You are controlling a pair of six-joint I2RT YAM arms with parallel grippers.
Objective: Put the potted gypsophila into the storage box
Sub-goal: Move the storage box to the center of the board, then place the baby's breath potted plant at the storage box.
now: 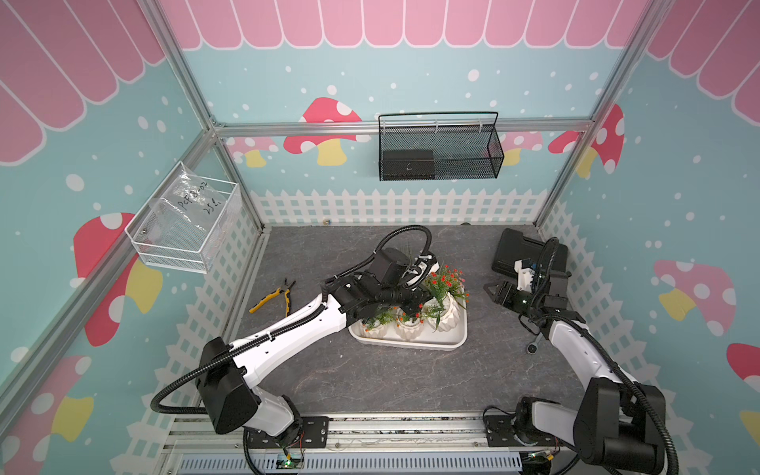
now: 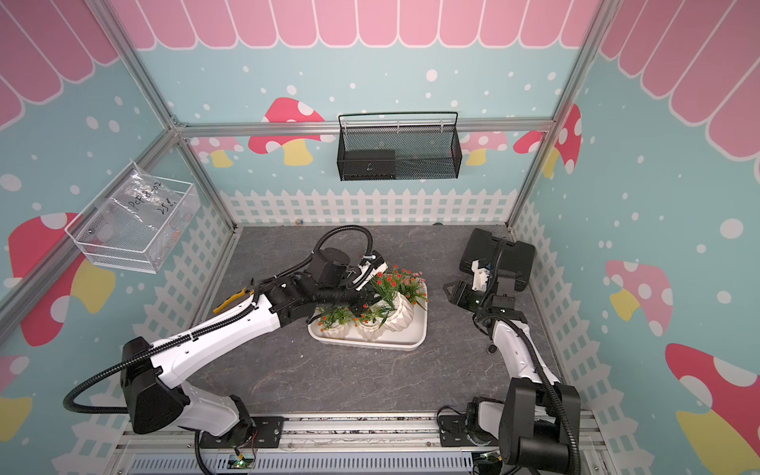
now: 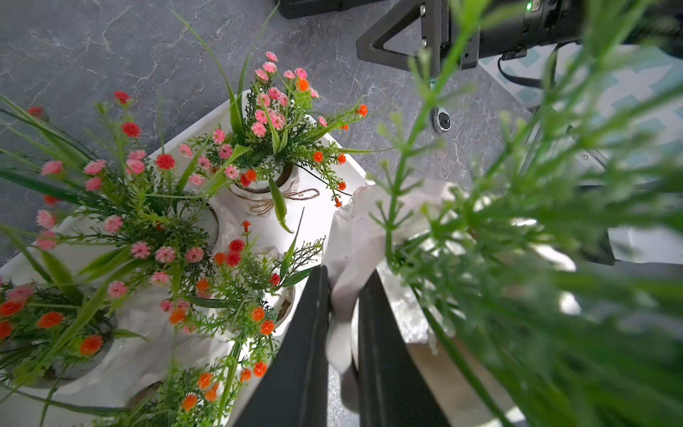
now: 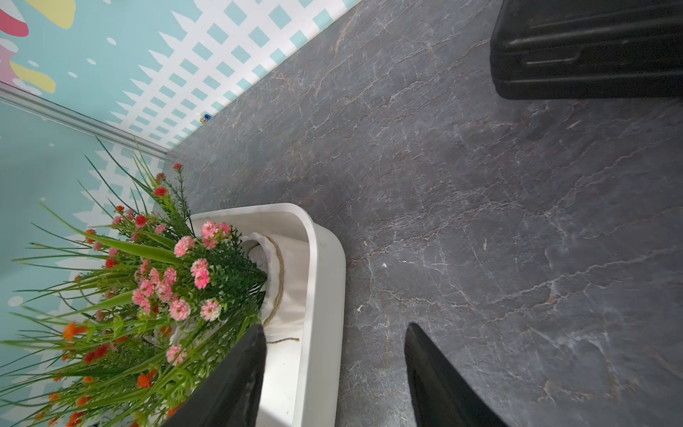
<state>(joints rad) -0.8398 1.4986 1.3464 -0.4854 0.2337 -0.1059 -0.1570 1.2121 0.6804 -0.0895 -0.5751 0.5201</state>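
Observation:
The potted gypsophila (image 2: 398,313) is hanging by its rim over the box's free near corner (image 2: 412,337). I keep lowering it with my left gripper until the pot stands there.
The white storage box (image 1: 411,343) (image 2: 370,344) sits mid-table with several potted gypsophila inside, such as two small pots (image 1: 376,327) (image 1: 408,327) along its near side. My left gripper (image 1: 411,305) (image 3: 347,273) is shut on the white rim of one more potted gypsophila (image 1: 446,314) (image 3: 369,229), which is tilted over the box's right half. It is held up clear of the box floor. My right gripper (image 1: 495,290) (image 4: 334,332) stands open and holds nothing, just right of the box rim (image 4: 321,295), near a pink-flowered pot (image 4: 273,281).
Yellow-handled pliers (image 1: 273,297) lie left of the left arm. A black tool case (image 1: 522,251) is at the back right under the right arm. A black mesh basket (image 1: 440,152) hangs on the back wall and a white wire basket (image 1: 185,222) on the left wall.

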